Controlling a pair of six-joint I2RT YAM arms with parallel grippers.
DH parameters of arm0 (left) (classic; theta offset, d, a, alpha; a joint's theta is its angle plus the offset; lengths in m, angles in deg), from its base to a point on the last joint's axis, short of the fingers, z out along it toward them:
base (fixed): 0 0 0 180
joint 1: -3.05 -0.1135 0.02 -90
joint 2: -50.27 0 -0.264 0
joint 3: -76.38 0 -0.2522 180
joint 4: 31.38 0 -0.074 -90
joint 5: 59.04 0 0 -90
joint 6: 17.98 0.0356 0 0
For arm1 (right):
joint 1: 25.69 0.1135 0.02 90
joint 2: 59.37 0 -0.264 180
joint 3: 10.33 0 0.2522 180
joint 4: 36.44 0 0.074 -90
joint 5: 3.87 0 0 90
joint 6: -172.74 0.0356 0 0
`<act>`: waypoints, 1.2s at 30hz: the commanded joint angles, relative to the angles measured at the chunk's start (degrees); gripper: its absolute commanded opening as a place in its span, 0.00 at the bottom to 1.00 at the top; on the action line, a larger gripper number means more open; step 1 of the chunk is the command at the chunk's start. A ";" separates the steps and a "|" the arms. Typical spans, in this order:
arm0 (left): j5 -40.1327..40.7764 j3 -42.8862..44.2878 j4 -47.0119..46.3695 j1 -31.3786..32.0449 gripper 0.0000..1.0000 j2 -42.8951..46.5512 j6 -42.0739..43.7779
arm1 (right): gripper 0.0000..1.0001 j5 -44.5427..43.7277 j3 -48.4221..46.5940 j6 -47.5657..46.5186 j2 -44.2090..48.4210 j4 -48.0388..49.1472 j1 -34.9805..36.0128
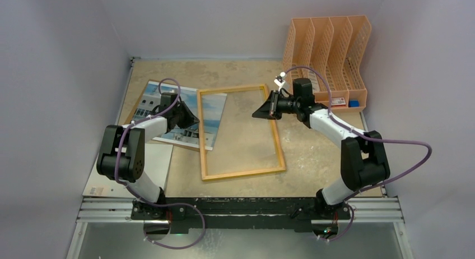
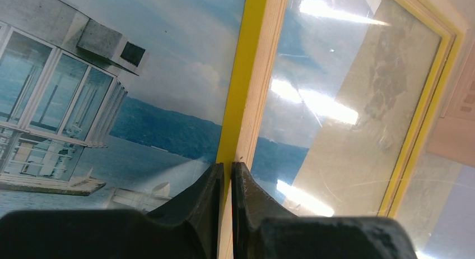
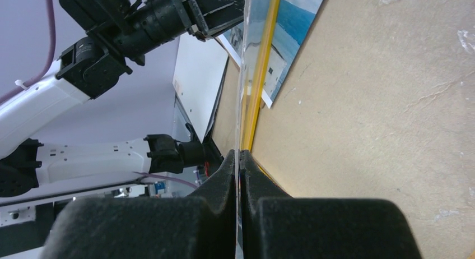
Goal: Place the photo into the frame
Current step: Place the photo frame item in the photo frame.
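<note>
My right gripper is pinching only the clear pane's edge above the frame's rail. It should let go of the pane into the frame and take hold of the wooden rail.
The frame is yellow and wood-coloured and sits mid-table, with a clear pane across its opening. My left gripper is almost shut at the frame's left rail; in the left wrist view the two fingertips rest against the rail. The photo of a white building under blue sky lies face up at the left. Its right part reaches under the frame's left rail. My right gripper is at the frame's right side. Its jaws are shut on the thin edge of the clear pane, right beside the yellow rail.
A peach file rack stands at the back right, close behind the right arm. A white flat panel lies at the front left, beside the left arm. A brown board edge shows under the photo's left side.
</note>
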 commanded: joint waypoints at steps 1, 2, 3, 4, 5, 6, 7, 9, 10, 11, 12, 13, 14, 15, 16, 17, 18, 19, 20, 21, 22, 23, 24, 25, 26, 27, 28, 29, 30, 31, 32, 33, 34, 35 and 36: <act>1.60 1.22 0.04 -0.06 0.13 -0.29 1.43 | 0.00 2.87 -0.73 -1.67 -0.94 2.07 0.03; 1.53 1.17 0.09 -0.06 0.13 -0.28 1.43 | 0.00 2.79 -0.70 -1.75 -1.14 2.17 0.04; 1.51 1.16 0.09 -0.06 0.13 -0.33 1.43 | 0.00 2.70 -0.62 -1.86 -1.34 2.18 0.05; 1.52 1.24 0.10 -0.06 0.13 -0.29 1.43 | 0.00 2.57 -0.62 -2.00 -1.52 2.10 0.06; 1.56 1.24 0.10 -0.02 0.13 -0.32 1.43 | 0.00 2.60 -0.60 -2.26 -1.66 1.97 0.06; 1.52 1.22 0.10 -0.06 0.13 -0.39 1.30 | 0.00 2.61 -0.55 -2.31 -1.86 1.85 0.06; 1.49 1.20 0.10 -0.06 0.13 -0.36 1.33 | 0.00 2.55 -0.45 -2.28 -1.95 1.90 0.06; 1.42 1.29 0.10 -0.06 0.13 -0.50 1.34 | 0.00 2.55 -0.26 -2.25 -2.07 2.07 0.06; 1.42 1.26 0.10 -0.06 0.13 -0.51 1.33 | 0.00 2.58 -0.25 -2.22 -2.09 2.09 0.01; 1.47 1.30 0.10 -0.06 0.13 -0.59 1.34 | 0.00 2.61 -0.26 -2.29 -2.16 2.09 0.04; 1.39 1.27 0.10 -0.06 0.13 -0.64 1.34 | 0.04 2.55 -0.31 -2.38 -2.17 2.09 0.01; 1.34 1.40 0.10 -0.06 0.13 -0.74 1.31 | 0.09 2.43 -0.37 -2.52 -2.25 2.09 0.05; 1.27 1.34 0.09 -0.06 0.13 -0.81 1.29 | 0.14 2.32 -0.42 -2.79 -2.26 2.09 0.01; 1.26 1.40 0.07 -0.06 0.13 -0.92 1.25 | 0.19 2.00 -0.46 -2.94 -2.26 2.01 0.05; 1.18 1.37 0.08 -0.06 0.13 -1.02 1.24 | 0.22 1.83 -0.50 -3.20 -2.26 2.00 0.03; 1.16 1.42 0.10 -0.06 0.13 -1.10 1.25 | 0.24 1.79 -0.52 -3.63 -2.26 2.07 0.06; 1.14 1.42 0.10 -0.06 0.13 -1.20 1.25 | 0.25 1.75 -0.53 -3.89 -2.26 2.13 0.06; 1.03 1.42 0.08 -0.06 0.13 -1.21 1.25 | 0.24 1.78 -0.51 -4.25 -2.28 2.24 0.12; 0.99 1.42 0.10 -0.06 0.13 -1.28 1.25 | 0.11 2.12 -0.51 -4.81 -2.30 2.56 0.19; 0.98 1.50 0.10 -0.06 0.13 -1.30 1.25 | 0.02 2.39 -0.41 -5.29 -2.15 3.03 0.37; 0.98 1.55 0.10 -0.06 0.13 -1.30 1.25 | 0.00 2.63 -0.15 -5.78 -1.91 3.72 0.68; 0.98 1.55 0.10 -0.06 0.13 -1.27 1.25 | 0.00 2.80 0.12 -6.27 -1.65 4.26 1.00; 0.98 1.49 0.05 -0.06 0.13 -1.22 1.24 | 0.00 3.06 0.29 -6.70 -1.41 4.74 1.28; 0.98 1.43 0.09 -0.06 0.13 -1.20 1.25 | 0.00 3.44 0.55 -6.80 -1.21 5.51 1.48; 1.00 1.42 0.10 -0.06 0.13 -1.19 1.33 | 0.00 3.84 0.89 -6.96 -1.05 6.20 1.61; 1.04 1.48 0.10 -0.06 0.13 -1.17 1.32 | 0.00 3.93 1.26 -6.92 -1.03 6.67 1.76; 1.07 1.43 0.10 -0.06 0.13 -1.18 1.34 | 0.00 3.63 1.33 -6.97 -1.19 6.65 1.81; 1.08 1.49 0.10 -0.06 0.13 -1.20 1.34 | 0.00 3.21 1.34 -6.99 -1.53 6.21 1.81; 1.07 1.43 0.10 -0.06 0.13 -1.19 1.34 | 0.00 2.76 1.26 -6.98 -2.03 5.62 1.81; 1.05 1.42 0.10 -0.06 0.13 -1.21 1.32 | 0.00 2.32 1.25 -6.92 -2.54 5.20 1.81; 1.03 1.42 0.10 -0.06 0.13 -1.20 1.28 | 0.00 1.78 1.32 -6.85 -3.01 4.91 1.84; 0.99 1.42 0.10 -0.06 0.13 -1.18 1.33 | 0.00 1.10 1.37 -6.82 -3.43 4.49 1.82; 0.98 1.47 0.05 -0.06 0.13 -1.21 1.34 | 0.01 -0.08 1.30 -6.82 -3.81 3.71 1.86; 1.05 1.47 0.09 -0.06 0.13 -1.15 1.30 | 0.06 -1.00 1.14 -6.99 -4.21 2.25 1.82; 1.05 1.45 0.10 -0.06 0.13 -1.08 1.33 | 0.14 -1.74 1.08 -7.26 -4.56 1.54 1.81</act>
